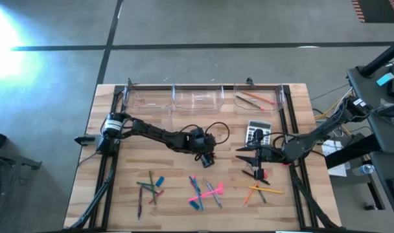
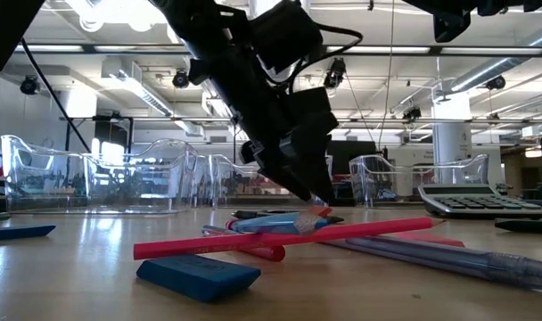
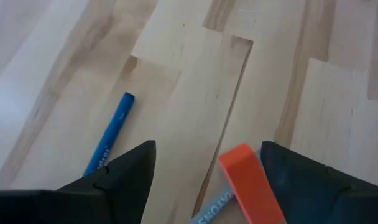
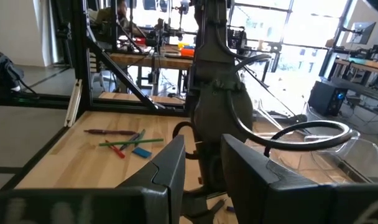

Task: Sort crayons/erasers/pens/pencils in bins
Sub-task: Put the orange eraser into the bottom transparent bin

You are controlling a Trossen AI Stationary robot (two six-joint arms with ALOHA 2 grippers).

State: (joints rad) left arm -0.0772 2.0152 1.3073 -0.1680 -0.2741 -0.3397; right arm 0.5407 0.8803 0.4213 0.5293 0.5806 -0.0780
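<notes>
My left gripper should move toward the orange-red eraser and pinch its end (image 3: 242, 159) alone, because the eraser lies at a slant over the grey-blue crayon (image 3: 231, 191), off-centre in my open left gripper.
My left gripper (image 1: 208, 160) (image 3: 207, 146) stands open, slanting down just over the wood beside the middle pile (image 1: 203, 191). Between its fingers lie an orange-red chunky piece (image 3: 245, 186), close by one finger, and a grey-blue crayon (image 3: 209, 211). A blue crayon (image 3: 111, 140) lies just outside the other finger. The low view shows that gripper (image 2: 311, 198) above a long pink stick (image 2: 280, 236) and a blue eraser (image 2: 200, 275). My right gripper (image 1: 243, 154) (image 4: 201, 158) waits level near the calculator, open, nothing between its fingers. Clear bins (image 1: 198, 98) line the far edge; one (image 1: 269, 102) holds thin sticks (image 1: 251, 98).
A grey calculator (image 1: 258, 133) (image 2: 476, 201) lies at the back right. Loose sticks and crayons lie in a left, a middle and a right pile (image 1: 258, 186) near the front. Black frame rails (image 1: 113, 162) run along the table's left and right sides.
</notes>
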